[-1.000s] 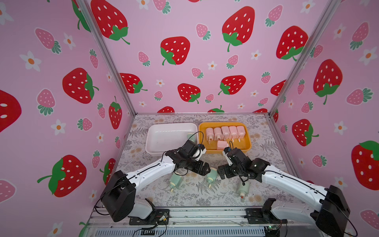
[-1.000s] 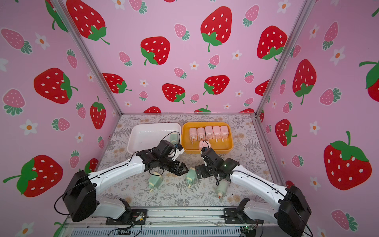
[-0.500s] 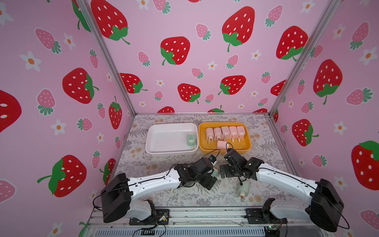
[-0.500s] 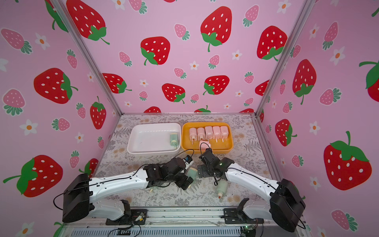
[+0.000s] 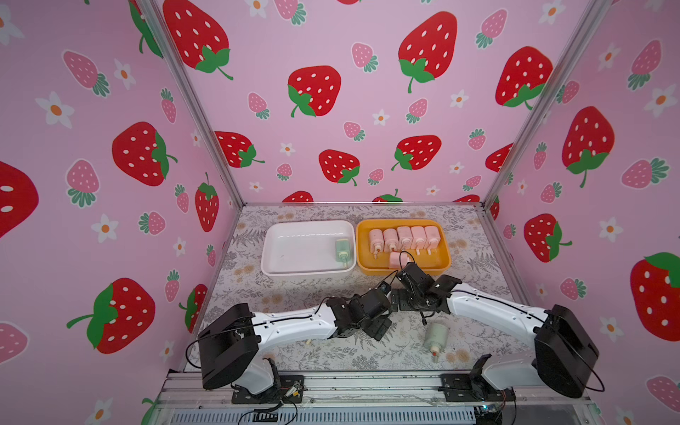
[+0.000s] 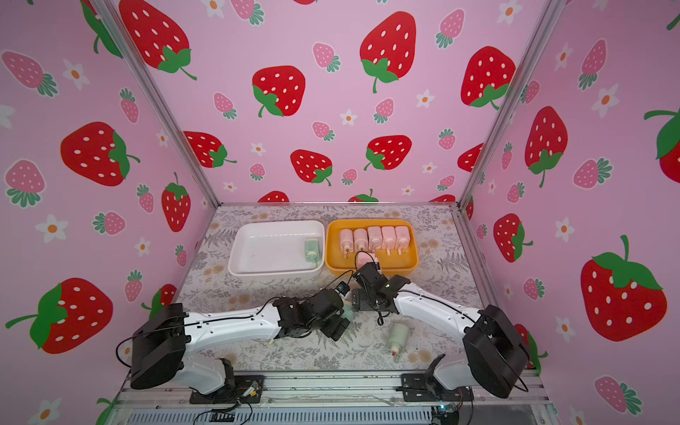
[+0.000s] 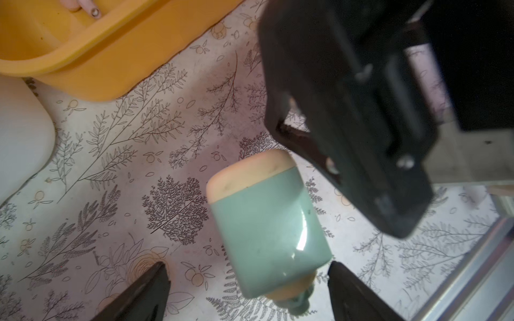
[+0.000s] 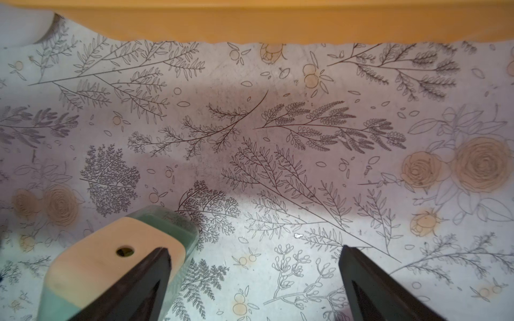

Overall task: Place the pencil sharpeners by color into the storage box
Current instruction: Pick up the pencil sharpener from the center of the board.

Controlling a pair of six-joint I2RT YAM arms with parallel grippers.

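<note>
My left gripper needs to turn square to the slanted green sharpener and move over its wide body (image 7: 271,231) before closing, because my left gripper's fingers are on both sides of the nozzle end (image 7: 295,297) of the sharpener.
A mint green pencil sharpener (image 7: 267,222) lies on the floral mat between the spread fingers of my open left gripper (image 7: 249,280), which touches nothing. In a top view only a sliver of that sharpener (image 6: 347,312) shows beside the left gripper (image 6: 340,323). My right gripper (image 8: 254,258) hovers open just next to it, one finger crossing in front of the sharpener's cream end (image 8: 116,250). Another green sharpener (image 5: 342,250) lies in the white tray (image 5: 305,274). Several pink sharpeners (image 5: 404,237) lie in the orange tray (image 5: 438,266). One more green sharpener (image 5: 436,336) lies on the mat.
The two wrists nearly meet at mid-table, just in front of the orange tray. A small cream knob (image 5: 308,342) pokes out from under the left forearm. Strawberry-print walls close off three sides, and a metal rail (image 5: 368,382) runs along the front.
The left arm has come back from the white tray, where a green sharpener now lies, and dropped low over the sharpener at mid-table. The right gripper has shifted slightly.
</note>
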